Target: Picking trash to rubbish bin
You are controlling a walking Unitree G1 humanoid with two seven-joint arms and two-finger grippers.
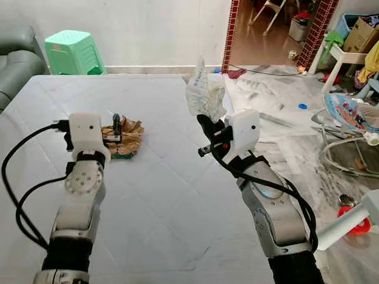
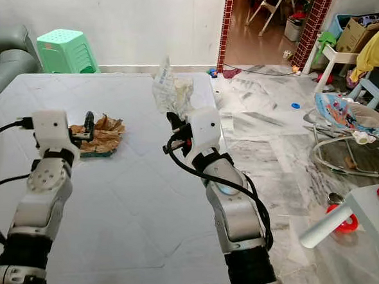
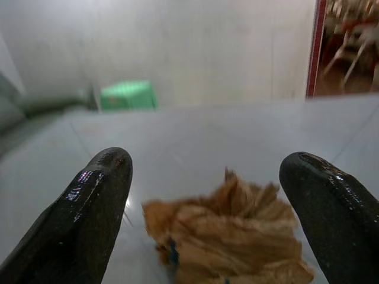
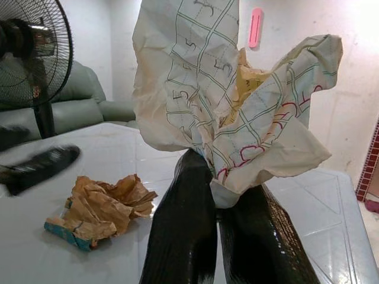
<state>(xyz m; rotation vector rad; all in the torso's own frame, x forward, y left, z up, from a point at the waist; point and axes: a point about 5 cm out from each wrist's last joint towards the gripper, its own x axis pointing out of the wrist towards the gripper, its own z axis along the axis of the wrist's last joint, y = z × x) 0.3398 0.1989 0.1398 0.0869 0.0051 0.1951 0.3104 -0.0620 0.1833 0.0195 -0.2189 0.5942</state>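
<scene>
I should expect a wide, printed blue side hidden under the brown paper wad (image 1: 129, 138) when I lift the wad, because a blue edge (image 1: 123, 156) shows beneath it.
A crumpled white paper wrapper (image 1: 204, 94) with printed grid lines is held up above the grey table (image 1: 173, 199), and my right gripper (image 1: 206, 127) is shut on its lower end; the right wrist view shows both black fingers (image 4: 183, 231) pinching the wrapper (image 4: 237, 112). A crumpled brown paper wad (image 1: 126, 140) with a bit of blue lies on the table at the left. My left gripper (image 1: 116, 132) hovers open right over the near side of the brown wad (image 3: 237, 236), its two fingers (image 3: 89, 207) spread wide to either side.
A green plastic stool (image 1: 74, 52) stands beyond the table's far left corner, next to a grey sofa (image 1: 7, 66). To the right the floor holds a baby bouncer (image 1: 358, 126) and scattered toys, and a cardboard box (image 1: 370, 34) sits on a small white table. A doorway (image 1: 274, 25) opens at the back.
</scene>
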